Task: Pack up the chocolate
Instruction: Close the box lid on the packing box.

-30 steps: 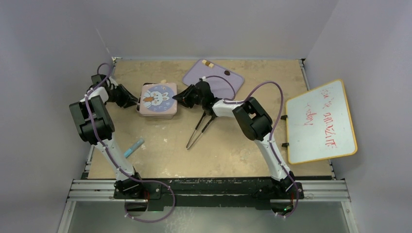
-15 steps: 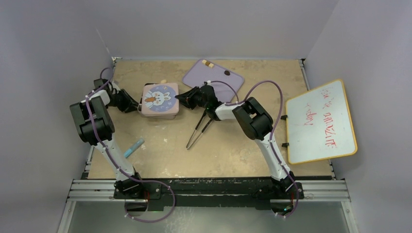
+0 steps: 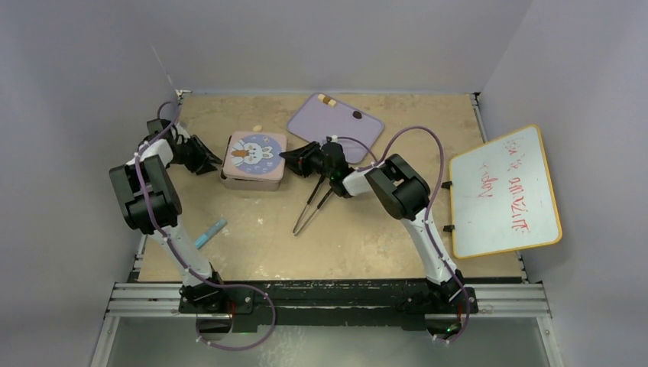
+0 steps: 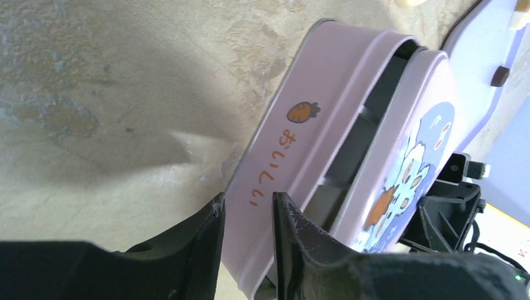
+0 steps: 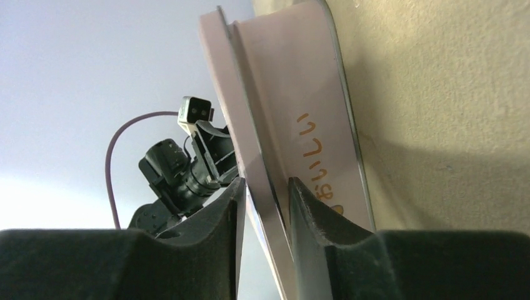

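My left gripper needs to stay beside the tin while my right gripper moves the lid square (image 3: 258, 155), because the tin's lid sits crooked and leaves the tin's base open (image 4: 355, 149).
A pink tin with a bunny lid (image 3: 258, 149) stands mid-table. My left gripper (image 3: 216, 161) is shut on the left wall of the tin's base (image 4: 312, 125), one finger outside and one inside. My right gripper (image 3: 286, 155) pinches the lid's right rim (image 5: 250, 137), and the lid (image 4: 431, 125) hangs over the base with a gap between them. Loose chocolate shows on the lavender tray (image 3: 340, 130): pale and brown pieces (image 3: 328, 100) side by side, and a dark one (image 3: 357, 115) further right. One cream piece (image 3: 257, 127) lies on the table behind the tin. The tin's inside is hidden.
Black tweezers (image 3: 313, 206) lie just right of the tin, under the right arm. A small blue item (image 3: 211, 232) rests near the left arm. A whiteboard (image 3: 504, 191) leans at the table's right edge. Grey walls close the back and sides.
The lid has shifted toward the far side and right, uncovering the base's near wall. The right gripper has drawn slightly right with it. The left gripper has also moved a little.
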